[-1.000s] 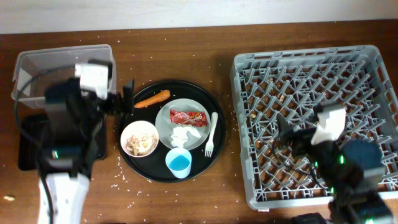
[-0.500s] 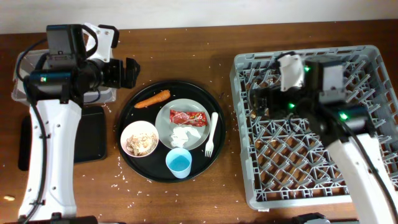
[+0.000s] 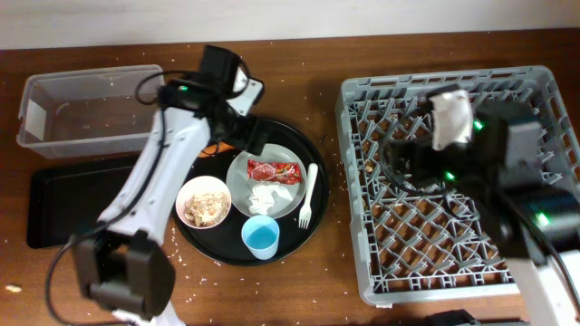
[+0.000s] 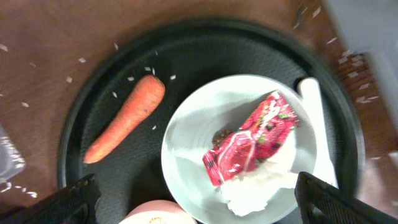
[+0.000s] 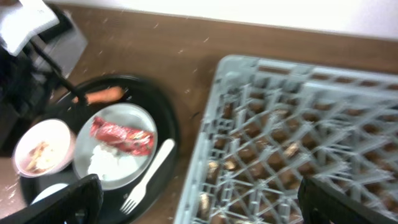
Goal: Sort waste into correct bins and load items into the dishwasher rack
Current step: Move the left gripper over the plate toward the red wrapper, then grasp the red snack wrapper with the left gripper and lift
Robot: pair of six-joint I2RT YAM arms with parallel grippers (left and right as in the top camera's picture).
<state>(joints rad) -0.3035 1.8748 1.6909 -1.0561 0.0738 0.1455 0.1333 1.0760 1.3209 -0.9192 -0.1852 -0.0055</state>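
The red snack wrapper and white tissue (image 3: 275, 173) are on the white plate, so my right gripper should move back over the grey rack (image 3: 399, 222) while my left gripper clears them away.
My left gripper (image 3: 252, 136) (image 4: 208, 202) is open and empty, hovering over the white plate (image 3: 288, 194) (image 4: 186, 143). The plate holds the red snack wrapper (image 3: 275, 170) (image 4: 252, 137) and the white tissue (image 3: 263, 196) (image 4: 261, 186). The carrot (image 4: 124, 118) lies left of the plate. The bowl (image 3: 204, 201) holds rice. The blue cup (image 3: 261, 237) and white fork (image 3: 308, 195) lie on the round tray. My right gripper (image 3: 399, 158) (image 5: 202, 205) is open and empty above the left part of the grey rack (image 3: 453, 263) (image 5: 311, 124).
The clear box (image 3: 86, 113) stands at the far left, with the shallow black tray (image 3: 54, 204) in front of it. The round black tray (image 3: 299, 145) holds the dishes. Rice grains are scattered on the wooden table.
My left arm has swung right, from over the clear box to over the round tray and plate. My right arm has shifted a little over the rack.
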